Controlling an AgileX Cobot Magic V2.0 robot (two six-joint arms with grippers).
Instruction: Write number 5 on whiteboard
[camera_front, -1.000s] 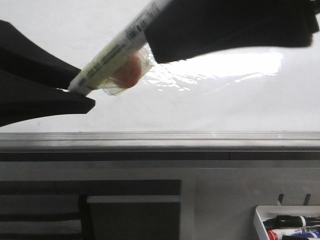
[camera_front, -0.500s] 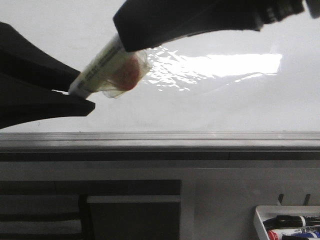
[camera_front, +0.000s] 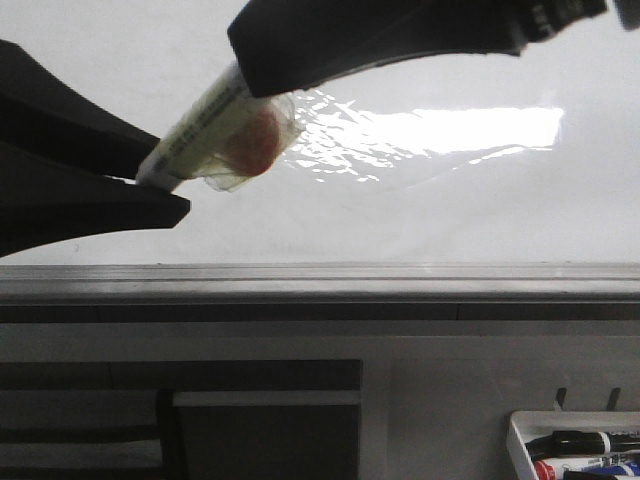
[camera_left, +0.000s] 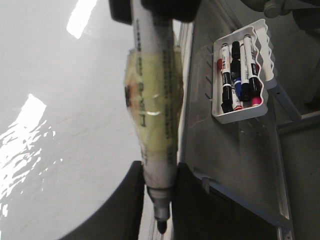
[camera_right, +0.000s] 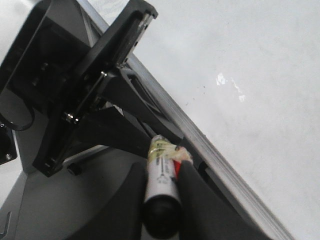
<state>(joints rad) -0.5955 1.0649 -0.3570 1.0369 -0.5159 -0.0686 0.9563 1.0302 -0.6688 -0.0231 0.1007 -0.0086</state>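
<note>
The fingers of the robot's left gripper cover the marker's tip end (camera_front: 160, 172), so the left gripper should open and move back out of the way before the right gripper writes 5 on the whiteboard (camera_front: 207, 210).
A white marker (camera_front: 215, 125) wrapped in yellowish tape hangs slanted in front of the whiteboard (camera_front: 450, 210). My left gripper (camera_front: 160, 180) is shut on its tip end. In the left wrist view the marker (camera_left: 152, 110) sits between my left gripper's (camera_left: 161, 200) jaws, with the bare black nib poking out. My right gripper (camera_front: 250, 70) is closed around the marker's other end. In the right wrist view the black end of the marker (camera_right: 161, 172) sits between my right gripper's (camera_right: 162, 195) jaws. No number 5 shows on the whiteboard (camera_left: 60, 125).
A grey metal rail (camera_front: 320, 285) runs along the whiteboard's lower edge. A small white tray (camera_front: 575, 445) of markers hangs at the lower right, and it also shows in the left wrist view (camera_left: 242, 70). Bright glare lies on the board.
My right gripper has closed on the marker, close beside the taped part. The left gripper and marker have stayed put.
</note>
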